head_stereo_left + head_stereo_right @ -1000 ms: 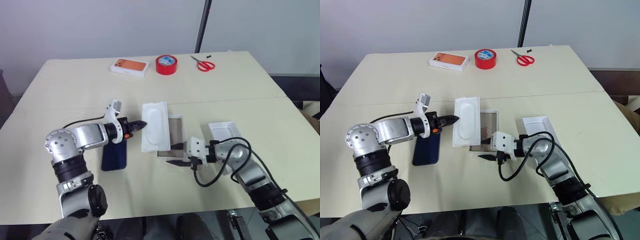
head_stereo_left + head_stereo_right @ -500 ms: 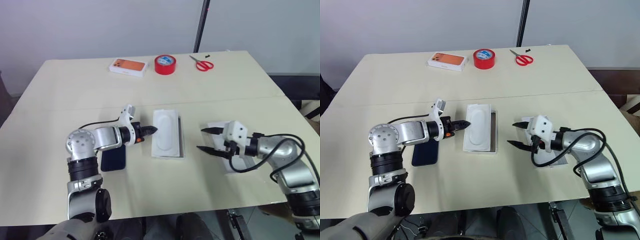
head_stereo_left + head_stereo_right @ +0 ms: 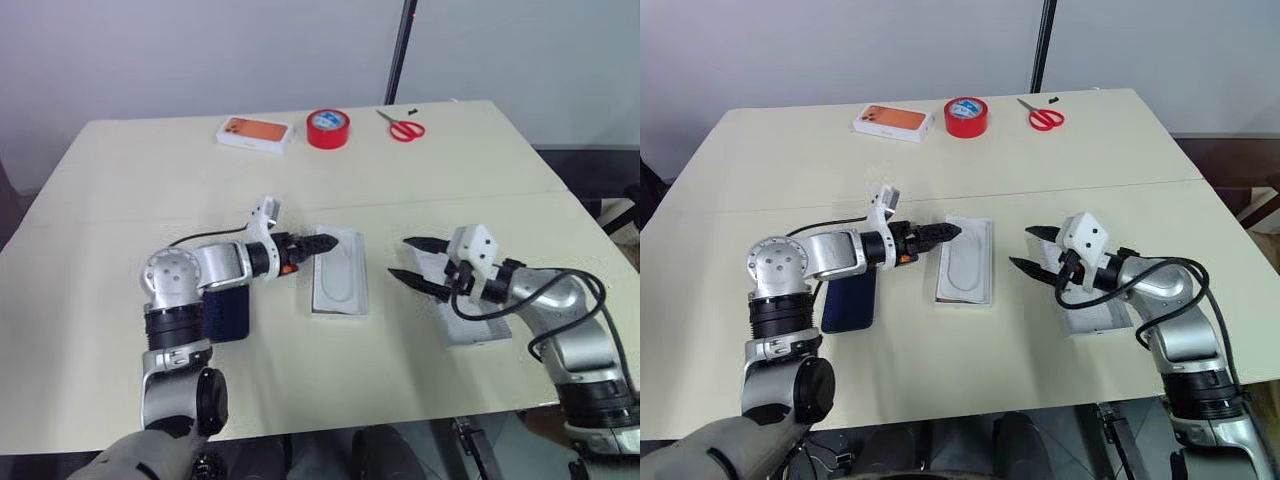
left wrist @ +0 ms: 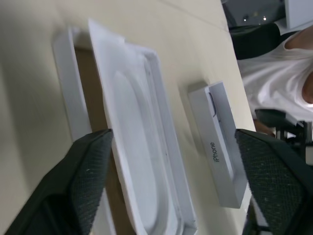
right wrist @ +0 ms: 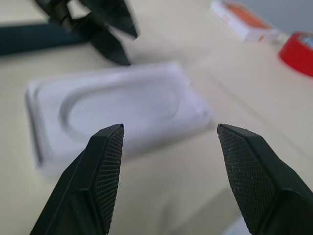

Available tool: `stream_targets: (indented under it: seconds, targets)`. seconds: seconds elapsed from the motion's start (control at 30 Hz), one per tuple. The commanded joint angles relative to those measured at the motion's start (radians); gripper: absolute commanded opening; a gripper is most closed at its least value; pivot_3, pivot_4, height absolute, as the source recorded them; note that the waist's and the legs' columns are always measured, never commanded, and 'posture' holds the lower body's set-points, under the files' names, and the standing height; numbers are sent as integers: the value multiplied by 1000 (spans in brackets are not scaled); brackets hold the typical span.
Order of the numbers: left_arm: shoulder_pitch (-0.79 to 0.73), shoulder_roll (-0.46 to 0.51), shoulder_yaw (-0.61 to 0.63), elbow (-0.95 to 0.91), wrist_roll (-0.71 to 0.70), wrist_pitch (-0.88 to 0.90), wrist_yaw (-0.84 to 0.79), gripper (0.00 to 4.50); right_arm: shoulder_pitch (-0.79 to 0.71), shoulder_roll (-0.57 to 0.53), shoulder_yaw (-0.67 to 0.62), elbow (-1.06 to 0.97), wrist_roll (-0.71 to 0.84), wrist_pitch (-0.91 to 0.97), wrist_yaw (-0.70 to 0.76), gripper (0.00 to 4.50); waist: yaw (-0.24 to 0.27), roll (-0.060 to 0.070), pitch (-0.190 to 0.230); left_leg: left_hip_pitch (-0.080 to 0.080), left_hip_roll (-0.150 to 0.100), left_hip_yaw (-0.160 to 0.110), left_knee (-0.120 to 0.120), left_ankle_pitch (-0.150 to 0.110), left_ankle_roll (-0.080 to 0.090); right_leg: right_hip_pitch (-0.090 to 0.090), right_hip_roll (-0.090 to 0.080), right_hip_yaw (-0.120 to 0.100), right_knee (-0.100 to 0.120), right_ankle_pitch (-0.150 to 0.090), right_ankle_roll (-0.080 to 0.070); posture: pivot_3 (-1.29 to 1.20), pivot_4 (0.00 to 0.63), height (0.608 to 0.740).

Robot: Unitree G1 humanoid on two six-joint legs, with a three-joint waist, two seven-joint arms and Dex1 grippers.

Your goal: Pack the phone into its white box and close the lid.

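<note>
The phone [image 3: 227, 314] won't sit flat in the white box if I lower it in now, because the insert is still tilted, with one long edge sticking up above the box's side [image 4: 172, 139].
The white box [image 3: 362, 282] lies in the middle of the table with a flat white insert [image 3: 336, 274] with an oval recess resting in it, slightly askew; a strip of brown floor [image 4: 92, 93] shows beside it. My left gripper [image 3: 322, 242] hovers open at the box's far-left corner, holding nothing. The dark blue phone [image 3: 849, 301] lies flat to the left, partly under my left forearm. The lid [image 3: 1096, 316] sits to the right, partly under my right arm, its side [image 4: 217, 149] printed with "iPhone". My right gripper [image 3: 412, 260] is open and empty, pointing at the box from the right.
At the far edge of the table lie a white box with an orange phone picture [image 3: 254, 133], a red tape roll [image 3: 328, 128] and red scissors [image 3: 402, 127]. A black pole [image 3: 399, 50] rises behind the table. A person in a white shirt [image 4: 274, 73] is beyond it.
The insert, held tilted up by my left gripper a second ago, now rests in the box still tilted, with one long edge raised, and that gripper has opened. My right gripper has lifted and drawn away to the right.
</note>
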Motion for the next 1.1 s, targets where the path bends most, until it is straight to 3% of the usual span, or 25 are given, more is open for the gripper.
stream_targets:
  seconds: [0.03, 0.07, 0.23, 0.3, 0.4, 0.5, 0.77, 1.1]
  targets:
    - [46, 95, -69, -130, 41, -95, -134, 4335, -36, 44, 46, -44, 12, 23, -25, 2653, 3, 0, 0, 0, 0, 0, 0, 0, 0, 0, 0, 0, 0, 0, 0, 0, 150, 740]
    - [75, 124, -74, -166, 65, -166, -185, 4335, -41, 62, 75, -40, -8, 16, -33, 2360, 3, 0, 0, 0, 0, 0, 0, 0, 0, 0, 0, 0, 0, 0, 0, 0, 150, 740]
    - [217, 334, -174, -233, 234, -439, -430, 4335, -79, 128, 201, 2, -118, -29, -82, 17, 3, 2, 1, 0, 0, 0, -1, 0, -1, -1, 0, 0, 0, 0, 0, 0, 150, 740]
    - [263, 366, -170, -222, 270, -538, -500, 4335, -99, 149, 239, 28, -153, -47, -92, 17, 5, 2, 1, 0, 0, 0, -1, 0, -1, -1, -1, 0, 0, 0, 0, 0, 150, 740]
    - [391, 358, -48, -209, 203, -641, -626, 4335, -143, 159, 338, 90, -262, -97, -90, 17, 3, 2, 1, -1, 0, 0, -1, 0, -1, -2, -1, 1, -1, 0, 0, 0, 150, 740]
    - [520, 410, -35, -219, 250, -761, -762, 4335, -185, 138, 400, 150, -358, -152, -87, 17, -2, 2, 1, -2, 1, 1, -2, 0, -1, -4, -2, 1, -1, 0, 0, 0, 150, 740]
    - [572, 396, -67, -210, 362, -988, -809, 4335, -225, 90, 485, 247, -477, -196, -17, 17, 3, 3, 2, -3, 1, -1, -1, 0, 0, -3, -2, -1, -1, 0, -1, 0, 150, 740]
    - [568, 367, -59, -233, 352, -1001, -760, 4335, -215, 97, 450, 245, -408, -161, 69, 17, 3, 3, 2, 0, 1, -1, -1, -4, 7, 0, -1, 0, -1, 0, -1, 0, 150, 740]
